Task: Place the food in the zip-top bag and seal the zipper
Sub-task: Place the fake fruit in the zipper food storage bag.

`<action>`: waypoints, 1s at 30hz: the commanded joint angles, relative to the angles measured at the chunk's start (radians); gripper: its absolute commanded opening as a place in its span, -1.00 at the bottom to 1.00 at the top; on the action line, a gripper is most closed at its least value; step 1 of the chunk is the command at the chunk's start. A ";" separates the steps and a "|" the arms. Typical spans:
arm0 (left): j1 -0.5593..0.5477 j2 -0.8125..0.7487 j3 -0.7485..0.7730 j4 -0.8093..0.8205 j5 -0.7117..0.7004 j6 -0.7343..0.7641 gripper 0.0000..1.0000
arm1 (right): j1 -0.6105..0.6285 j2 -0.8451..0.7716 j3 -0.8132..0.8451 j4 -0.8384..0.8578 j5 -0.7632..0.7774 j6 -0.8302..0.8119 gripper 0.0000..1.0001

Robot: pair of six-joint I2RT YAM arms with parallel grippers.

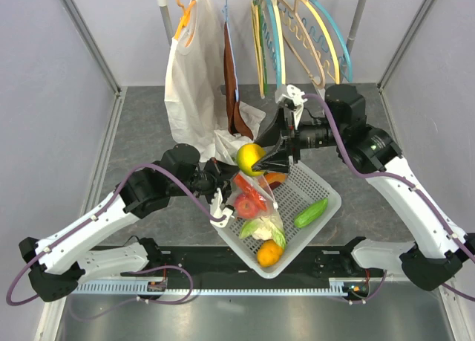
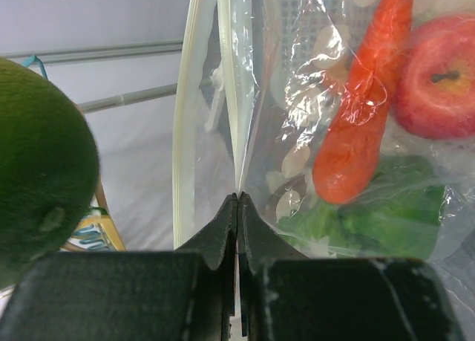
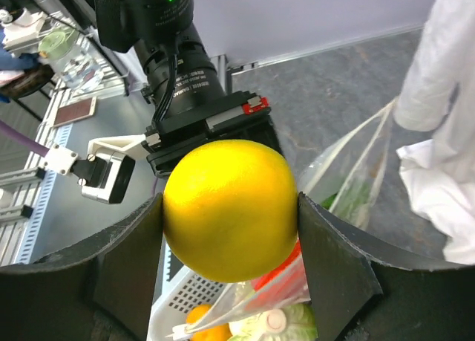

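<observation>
I should keep moving the yellow fruit (image 1: pixel 250 160) with my right gripper over the zip-top bag's opening (image 3: pixel 347 161), which stands open beside it, and let it go inside.
My left gripper (image 2: pixel 237 196) is shut on the mouth edge of the clear dotted zip-top bag (image 2: pixel 297 81) and holds it up over the white basket; in the top view it (image 1: pixel 217 186) is left of the bag (image 1: pixel 256 203). The zipper strip (image 2: pixel 180 148) runs up beside the jaws. Inside the bag are a long orange piece (image 2: pixel 356 111), a red apple (image 2: pixel 438 77) and a green piece (image 2: pixel 386 222). My right gripper (image 3: pixel 230 207) is shut on a round yellow fruit (image 1: pixel 250 159), just above the bag's open mouth (image 3: pixel 356 177).
The white lattice basket (image 1: pixel 319 189) holds a green cucumber (image 1: pixel 310 212) and an orange piece (image 1: pixel 269 253) at its near corner. A white garment (image 1: pixel 194 81) and coloured hangers (image 1: pixel 297 36) hang on a rail behind. The left arm's wrist (image 3: pixel 178 73) is close by the fruit, to its left.
</observation>
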 commanded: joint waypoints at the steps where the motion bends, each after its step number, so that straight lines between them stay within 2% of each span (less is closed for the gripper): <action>1: 0.002 -0.005 0.036 0.038 -0.001 -0.034 -0.96 | 0.045 0.028 -0.020 0.060 0.038 0.040 -0.14; 12: 0.002 -0.025 0.052 0.035 0.009 -0.025 -0.96 | 0.063 0.098 -0.068 0.000 0.165 -0.006 -0.17; 17: 0.004 -0.051 0.044 0.018 0.022 0.003 -0.96 | 0.065 0.104 -0.037 -0.046 0.326 -0.049 -0.17; 21: 0.002 -0.064 0.049 0.008 0.019 0.021 -0.96 | 0.065 0.101 -0.031 -0.092 0.387 -0.113 -0.10; 25: 0.002 -0.058 0.067 0.003 0.012 0.024 -0.96 | 0.069 0.091 -0.023 -0.139 0.374 -0.157 0.71; 27: 0.002 -0.054 0.069 0.001 -0.001 0.024 -0.96 | 0.071 0.068 -0.022 -0.119 0.349 -0.138 0.96; 30: 0.002 -0.048 0.065 0.001 -0.019 0.024 -0.96 | 0.068 0.031 0.004 -0.089 0.335 -0.124 0.96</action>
